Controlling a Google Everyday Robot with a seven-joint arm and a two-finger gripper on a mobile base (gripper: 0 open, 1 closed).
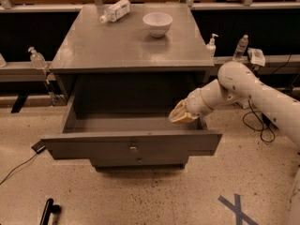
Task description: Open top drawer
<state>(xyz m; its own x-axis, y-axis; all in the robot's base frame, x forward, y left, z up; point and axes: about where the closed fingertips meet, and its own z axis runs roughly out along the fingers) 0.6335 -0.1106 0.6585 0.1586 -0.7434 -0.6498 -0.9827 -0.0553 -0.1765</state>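
Note:
My gripper is inside the top drawer (122, 123), which is only partway out, so I should pull its front panel (154, 138) farther out from within before I back clear.
The top drawer (131, 146) is a wide dull grey drawer pulled far out of the grey cabinet (131, 46). Its front panel has one small round knob (133, 149). Its inside shows and looks empty. My gripper (180, 115) with tan fingers sits over the drawer's right front part, just inside its right side wall. The white arm (253, 90) reaches in from the right.
A white bowl (157, 23) and a plastic bottle (112, 11) lying on its side are on the cabinet top. Dispenser bottles (212, 45) stand on low ledges at both sides. A lower drawer front (138, 162) shows beneath. Cables lie on the speckled floor.

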